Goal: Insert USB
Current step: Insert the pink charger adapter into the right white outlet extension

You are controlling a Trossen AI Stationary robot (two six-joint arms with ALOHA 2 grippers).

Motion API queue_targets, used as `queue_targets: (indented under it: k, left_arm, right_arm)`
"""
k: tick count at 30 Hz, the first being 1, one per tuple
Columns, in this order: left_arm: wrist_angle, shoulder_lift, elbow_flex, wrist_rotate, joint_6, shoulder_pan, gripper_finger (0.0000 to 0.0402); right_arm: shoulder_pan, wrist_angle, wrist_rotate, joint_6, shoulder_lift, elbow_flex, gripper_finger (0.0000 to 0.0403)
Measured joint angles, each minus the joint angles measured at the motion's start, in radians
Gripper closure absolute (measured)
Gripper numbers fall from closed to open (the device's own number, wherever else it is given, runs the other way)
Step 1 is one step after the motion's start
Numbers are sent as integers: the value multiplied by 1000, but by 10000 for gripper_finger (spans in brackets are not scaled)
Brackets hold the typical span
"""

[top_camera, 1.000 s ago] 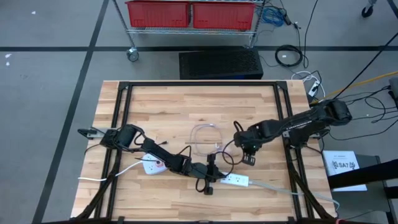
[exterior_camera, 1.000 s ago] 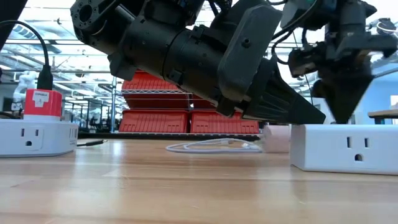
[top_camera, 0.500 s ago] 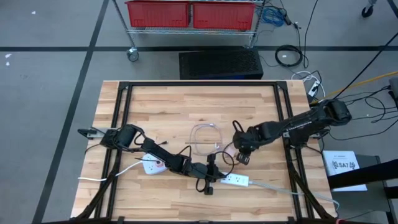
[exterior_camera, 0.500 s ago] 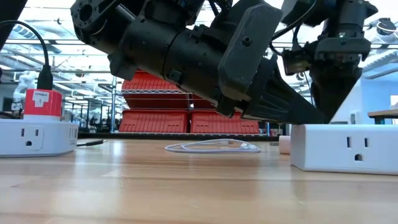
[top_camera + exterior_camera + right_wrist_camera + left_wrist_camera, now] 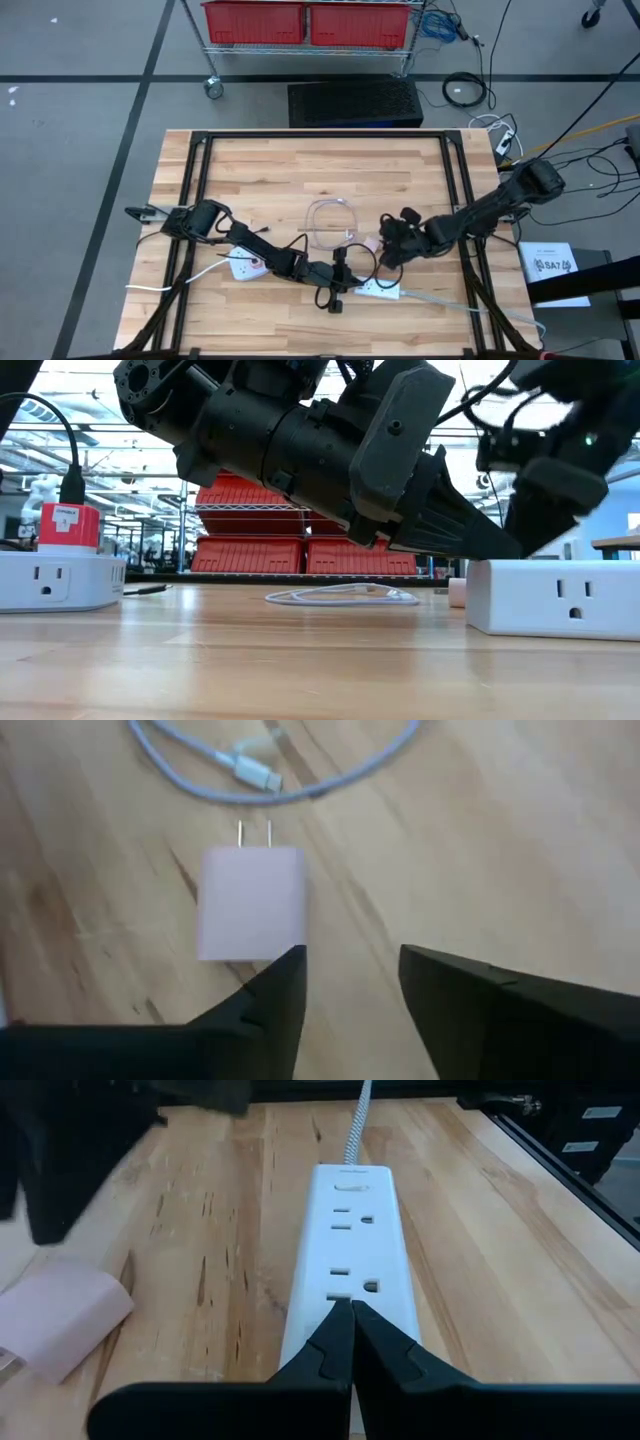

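Note:
My right gripper needs to open wider, because the pink charger block [image 5: 252, 904] lies beside the gap between its fingers. I should then straddle the block's sides [image 5: 301, 900] and close before I turn the block's prongs down.
A white power strip [image 5: 380, 290] [image 5: 350, 1250] lies near the table's front edge, outlets up. My left gripper [image 5: 338, 290] [image 5: 350, 1330] is shut at the strip's left end. A pink charger block [image 5: 250, 900] [image 5: 368, 243] lies flat on the wood, its prongs [image 5: 254, 832] pointing away from my right gripper. Beyond the block lies a coiled white USB cable [image 5: 330, 220] with its plug [image 5: 255, 777] free. My right gripper [image 5: 350, 970] [image 5: 384, 250] hovers open just right of the block. One fingertip [image 5: 290, 965] is over the block's corner; whether it touches, I cannot tell. My left gripper's shut fingertips [image 5: 350, 1320] lie on the strip's top face [image 5: 350, 1292], beside the outlet at its left end. The fingers slant down from the table's left, along the strip. The strip lies flat on the table.
A second white power strip [image 5: 245, 266] [image 5: 60, 580] with a red plug [image 5: 68, 525] in it lies under my left arm. A black frame [image 5: 460, 190] edges the tabletop. Bare wood lies toward the far edge. Red bins [image 5: 305, 22] stand on a rack beyond the table.
My right gripper has opened. Its arm has swung toward the table's near edge and sunk lower, and the gripper has tipped from pointing down to slanting toward the pink charger block.

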Motion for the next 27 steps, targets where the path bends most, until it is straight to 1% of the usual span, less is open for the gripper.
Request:
queue_targets:
  k: [3, 7, 9, 11, 13, 15, 17, 20, 22, 25, 27]
  left_arm:
    - [0, 0, 0, 2, -1, 3, 396]
    - [0, 0, 0, 3, 0, 5, 396]
    - [0, 0, 0, 2, 0, 5, 396]
    - [-1, 0, 0, 2, 0, 5, 396]
    - [-1, 0, 0, 2, -1, 5, 396]
    - [-1, 0, 0, 2, -1, 5, 396]
    - [0, 0, 0, 2, 0, 4, 396]
    - [-4, -5, -1, 1, 0, 3, 396]
    - [-7, -6, -1, 1, 1, 3, 396]
    - [-13, -11, -2, 0, 3, 3, 396]
    - [-13, -11, -2, 1, 9, 3, 396]
  right_arm:
    - [-25, 86, -74, 8, 6, -35, 291]
    - [-26, 200, -160, -50, 7, -47, 341]
    - [-17, 194, -171, -91, 7, -33, 360]
    - [-12, 155, -173, -104, 7, -10, 366]
    - [-15, 135, -178, -90, 7, 15, 362]
    - [-18, 146, -181, -77, 7, 32, 346]
    - [-17, 192, -184, -81, 7, 35, 320]
    - [-14, 217, -167, -74, 7, 35, 268]
    - [-15, 218, -130, -48, 21, 35, 229]
    - [-16, 223, -108, -7, 66, 35, 176]
    - [-15, 241, -97, 18, 110, 35, 149]
